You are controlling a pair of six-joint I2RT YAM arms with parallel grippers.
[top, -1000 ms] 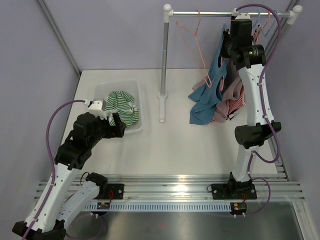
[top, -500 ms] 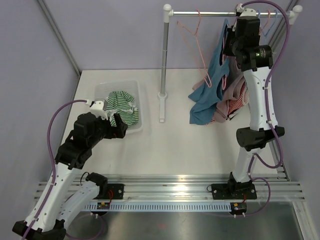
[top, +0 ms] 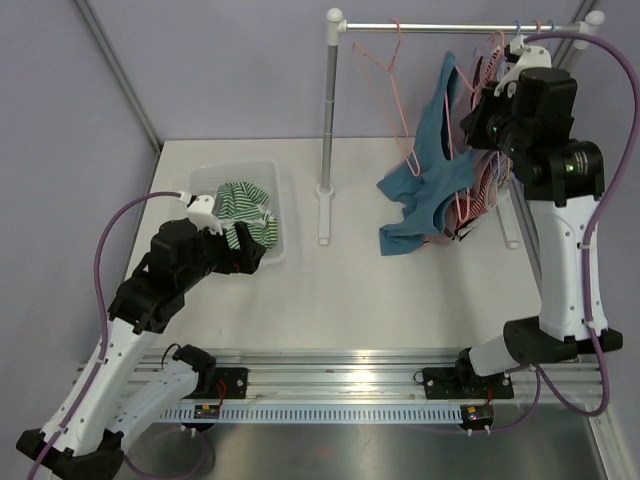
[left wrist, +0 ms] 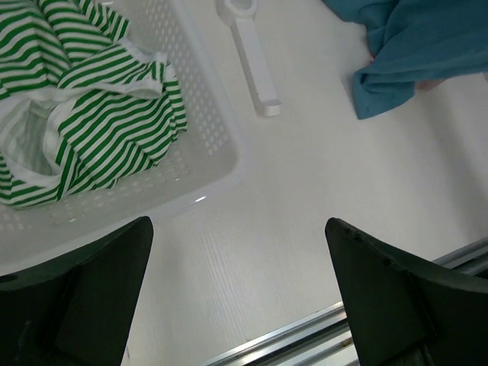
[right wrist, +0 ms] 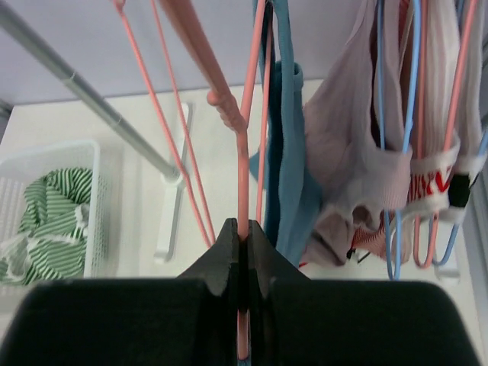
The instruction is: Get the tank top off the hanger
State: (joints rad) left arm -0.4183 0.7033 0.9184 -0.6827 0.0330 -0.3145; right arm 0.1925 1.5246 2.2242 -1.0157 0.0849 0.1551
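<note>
I go on moving my left gripper closer to the tank top's shoulder until it closes there, because my right gripper is holding the hanger's pink wire with the blue tank top still hanging on it.
A blue tank top hangs on a pink hanger near the rail's right end, its lower part lying on the table. My right gripper is shut on the hanger's thin pink wire, seen in the right wrist view, with the blue fabric just right of the fingers. My left gripper is open and empty above the table by the basket's front right corner; in its own view only bare table lies between the fingers. The tank top's hem shows there at top right.
A white basket holds a green striped garment. The rack's post and foot stand mid-table under the rail. An empty pink hanger hangs on it. Pink and red-striped garments hang on blue hangers at right.
My right arm has swung right and nearer with the hanger in its grip, pulling the blue tank top along. My left gripper has shifted slightly right.
</note>
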